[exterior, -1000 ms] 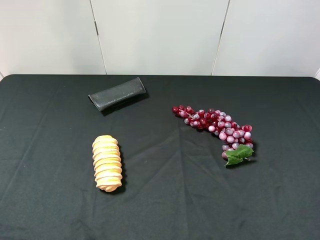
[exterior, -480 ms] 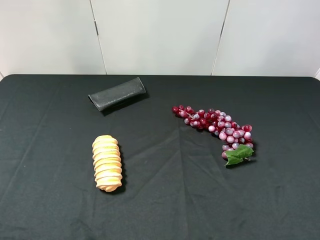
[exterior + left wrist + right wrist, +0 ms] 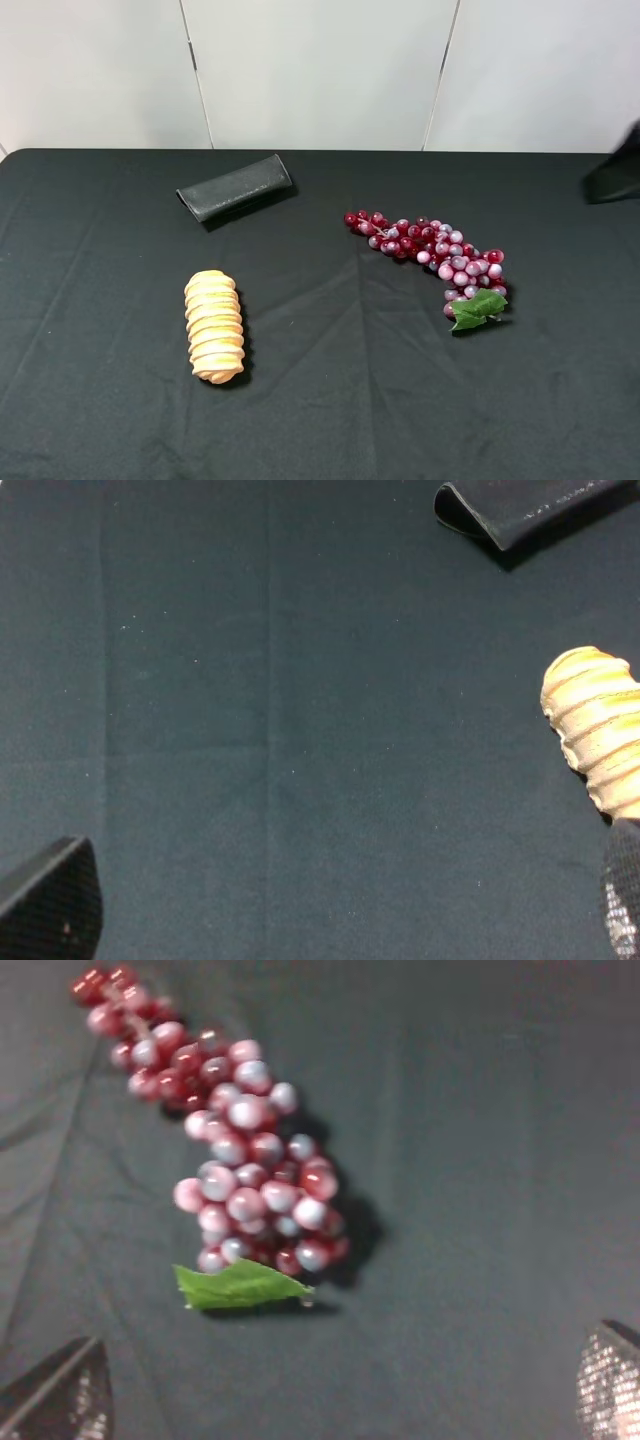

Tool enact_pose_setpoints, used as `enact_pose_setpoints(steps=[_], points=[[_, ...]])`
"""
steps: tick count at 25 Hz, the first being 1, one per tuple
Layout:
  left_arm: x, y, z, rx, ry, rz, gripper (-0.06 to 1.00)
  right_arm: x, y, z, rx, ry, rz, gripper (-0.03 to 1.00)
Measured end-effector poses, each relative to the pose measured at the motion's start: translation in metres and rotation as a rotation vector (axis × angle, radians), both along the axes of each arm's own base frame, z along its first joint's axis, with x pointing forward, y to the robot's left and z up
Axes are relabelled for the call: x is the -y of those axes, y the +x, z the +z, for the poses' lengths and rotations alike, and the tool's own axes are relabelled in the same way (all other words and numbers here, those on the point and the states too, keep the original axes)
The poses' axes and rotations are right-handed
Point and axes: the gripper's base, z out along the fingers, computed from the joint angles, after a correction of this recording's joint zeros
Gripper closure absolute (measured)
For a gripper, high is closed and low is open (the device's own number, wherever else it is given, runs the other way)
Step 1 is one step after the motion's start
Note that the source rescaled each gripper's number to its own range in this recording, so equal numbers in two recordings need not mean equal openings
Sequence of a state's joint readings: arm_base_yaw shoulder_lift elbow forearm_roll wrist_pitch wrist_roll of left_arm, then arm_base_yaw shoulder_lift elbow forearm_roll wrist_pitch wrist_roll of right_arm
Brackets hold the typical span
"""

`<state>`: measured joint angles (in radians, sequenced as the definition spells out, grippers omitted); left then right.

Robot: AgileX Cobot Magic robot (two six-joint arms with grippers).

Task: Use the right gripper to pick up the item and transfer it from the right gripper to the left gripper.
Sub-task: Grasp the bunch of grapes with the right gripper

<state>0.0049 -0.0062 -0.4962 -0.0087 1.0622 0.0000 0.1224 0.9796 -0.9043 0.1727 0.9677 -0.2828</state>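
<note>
The bunch of grapes (image 3: 245, 1150) is lying lengthwise in front of my right gripper's open fingers. I should move closer next until the fingers are on both sides of the bunch's middle (image 3: 450, 252), and then close them.
The bunch of dark-red and pinkish grapes (image 3: 430, 250) with one green leaf (image 3: 477, 308) lies on the black cloth, right of the middle. In the right wrist view the grapes (image 3: 235, 1160) lie ahead of my right gripper (image 3: 335, 1385), which is open and empty, well apart from them. Only its two fingertips (image 3: 60, 1395) show there. A dark blurred part of my right arm (image 3: 615, 168) shows at the right edge of the exterior view. My left gripper (image 3: 336, 895) is open and empty over bare cloth; it is out of the exterior view.
A ridged tan bread roll (image 3: 214, 325) lies left of the middle and shows at the edge of the left wrist view (image 3: 595, 730). A flat black pouch (image 3: 235, 186) lies at the back left, also in the left wrist view (image 3: 520, 505). A white wall stands behind the table.
A dark blurred part of my right arm has come into the exterior view at its right edge. The grapes, roll and pouch have not moved.
</note>
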Motion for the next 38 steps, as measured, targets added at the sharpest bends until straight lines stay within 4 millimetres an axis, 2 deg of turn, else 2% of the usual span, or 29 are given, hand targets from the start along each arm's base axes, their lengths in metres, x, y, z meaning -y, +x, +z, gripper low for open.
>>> enact_pose_setpoints(steps=[9,17,31,38], points=[[0.000,0.000,0.000,0.000,0.000,0.000,-0.06,-0.040,0.041,-0.044,-0.130,-0.099,0.225,-0.03],[0.000,0.000,0.000,0.000,0.000,0.000,-0.06,-0.070,0.064,-0.083,-0.185,-0.164,0.377,-0.03],[0.000,0.000,0.000,0.000,0.000,0.000,-0.06,-0.077,0.097,-0.140,-0.241,-0.280,0.426,-0.03],[0.000,0.000,0.000,0.000,0.000,0.000,-0.06,-0.074,0.109,-0.159,-0.246,-0.351,0.391,-0.03]])
